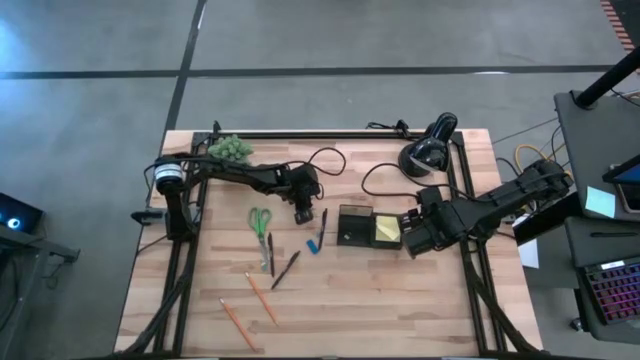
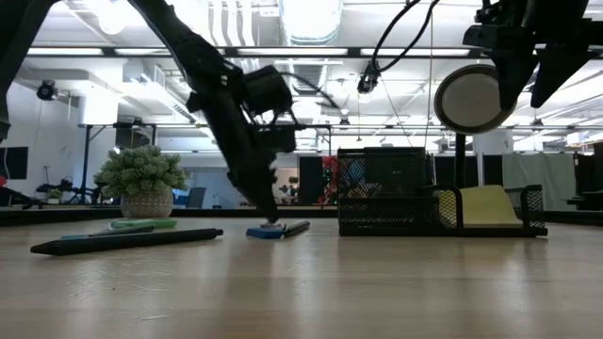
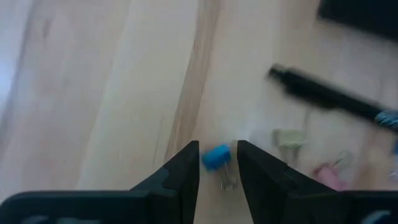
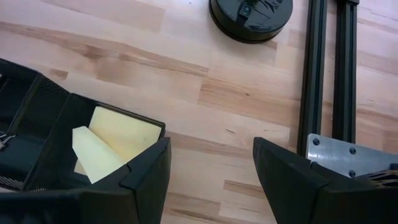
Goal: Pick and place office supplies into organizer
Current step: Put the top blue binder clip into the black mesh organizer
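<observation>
Next, I open my left gripper's fingers and turn that gripper square to the clip's wire handles [image 3: 228, 180] before I close them, because the blue clip [image 3: 216, 157] lies at a slant between them.
My left gripper [image 1: 303, 217] points down at the table's middle, partly closed. Its fingertips [image 3: 217, 148] stand on either side of a small blue clip [image 3: 216, 157] that lies on the wood [image 2: 267, 232]. The black organizer [image 1: 355, 227] stands to its right, with the yellow sticky-note pad [image 1: 388, 230] inside its right compartment [image 4: 112, 143]. My right gripper [image 1: 412, 240] hovers open at the organizer's right end [image 4: 211, 149]. Green-handled scissors [image 1: 261, 221], dark pens [image 1: 284, 268] and two orange pencils [image 1: 262, 300] lie flat on the table's left half. My left gripper comes at the blue clip from above, one finger [image 3: 186, 171] on each side of it. I cannot tell whether the fingers touch it. The clip lies on the table with its wire handles [image 3: 229, 180] toward the gripper.
A black desk lamp [image 1: 430, 150] stands at the far right, its cable trailing across the far side. A green plant [image 1: 230, 150] sits at the far left. A blue-ended pen [image 1: 320, 235] lies beside the organizer, and two more small clips [image 3: 289, 138] lie near the left gripper.
</observation>
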